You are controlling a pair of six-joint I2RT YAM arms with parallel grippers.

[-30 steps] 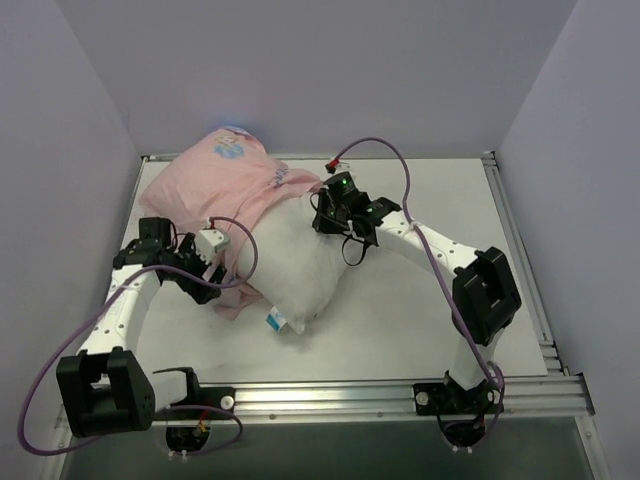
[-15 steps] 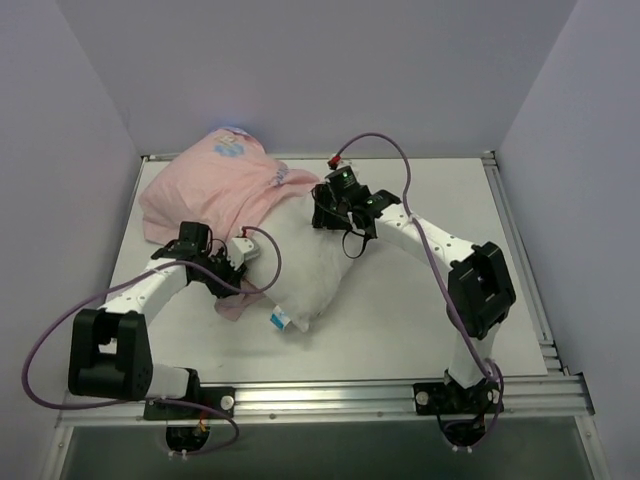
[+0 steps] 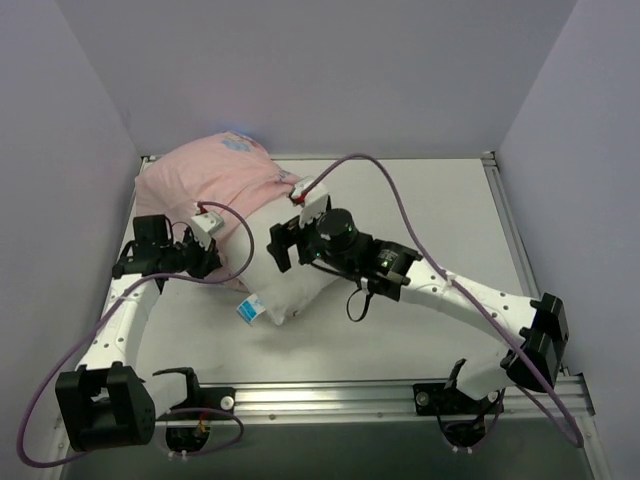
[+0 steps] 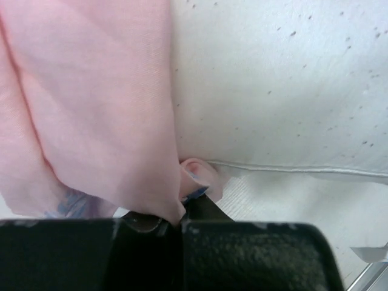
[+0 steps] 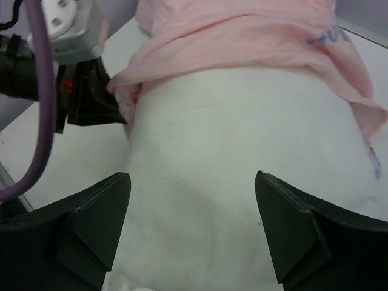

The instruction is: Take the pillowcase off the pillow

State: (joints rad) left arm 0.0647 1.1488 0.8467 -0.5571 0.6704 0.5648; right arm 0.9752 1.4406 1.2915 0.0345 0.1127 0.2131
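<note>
I should pinch the pillow's exposed near end [image 3: 304, 290] with my right gripper and pull the pillow out, because the pillow lies loose while my left gripper holds the pillowcase's hem [image 4: 201, 173].
The pale pink pillowcase [image 3: 205, 185] still covers the far left part of the white pillow [image 3: 290, 290]; the pillow's near end, with a blue-and-white label [image 3: 248, 308], sticks out bare. My left gripper [image 3: 222, 268] is shut on the pillowcase's hem at the pillow's left side; the left wrist view shows pink fabric [image 4: 91, 109] pinched in the closed left gripper [image 4: 182, 212], beside the white pillow [image 4: 285, 85]. My right gripper [image 3: 283, 250] hovers open over the bare pillow [image 5: 200, 182], holding nothing, with one finger [image 5: 91, 224] on each side. The pillowcase edge [image 5: 242, 36] lies beyond the open right gripper [image 5: 193, 227].
Grey walls close in the white table [image 3: 430, 200] at the back and both sides. A metal rail [image 3: 380, 395] runs along the near edge. Purple cables loop from both wrists; the left arm's cable [image 5: 42, 103] shows in the right wrist view.
My left gripper has closed on the pillowcase hem and drawn back to the left. My right gripper has opened and swung left and nearer, over the bare pillow, which shifted left.
</note>
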